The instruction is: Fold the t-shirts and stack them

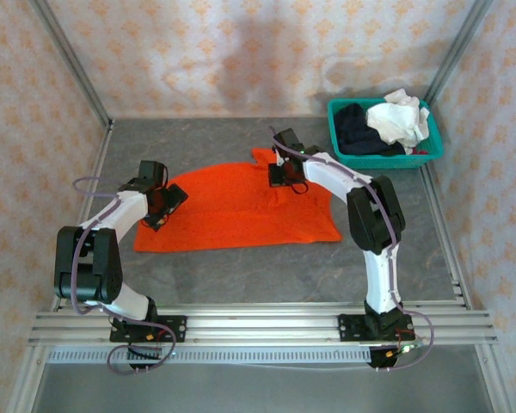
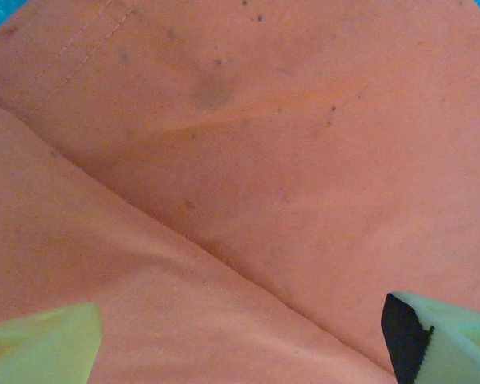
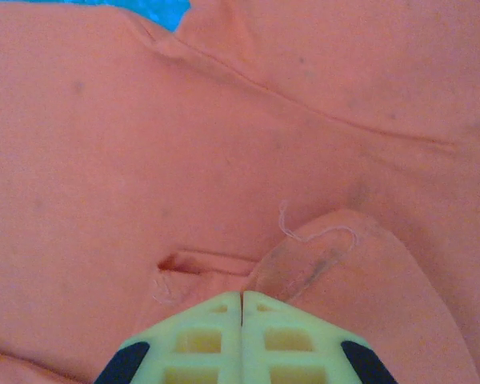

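A flat crease inside the orange t-shirt (image 2: 200, 242) lies under my left gripper's open fingers, so my left gripper should move outward and pinch the orange t-shirt's far corner (image 1: 179, 177) before it folds the t-shirt.
The large orange t-shirt (image 1: 232, 211) lies spread flat on the grey table. My right gripper (image 1: 282, 176) is down on its far edge near the sleeve. In the right wrist view its jaws are pressed together (image 3: 241, 298), pinching a small raised fold of the orange t-shirt (image 3: 144, 144). My left gripper (image 1: 168, 206) hovers over the shirt's left edge. It stands wide open (image 2: 240, 340), with a long crease of orange cloth (image 2: 264, 160) running between its fingers. A white t-shirt (image 1: 400, 120) and a dark navy one (image 1: 354, 129) sit crumpled in the basket.
The teal mesh basket (image 1: 383, 159) stands at the table's far right corner. Metal frame posts and patterned walls close in the sides and back. Bare grey table (image 1: 267, 275) lies between the shirt and the arm bases.
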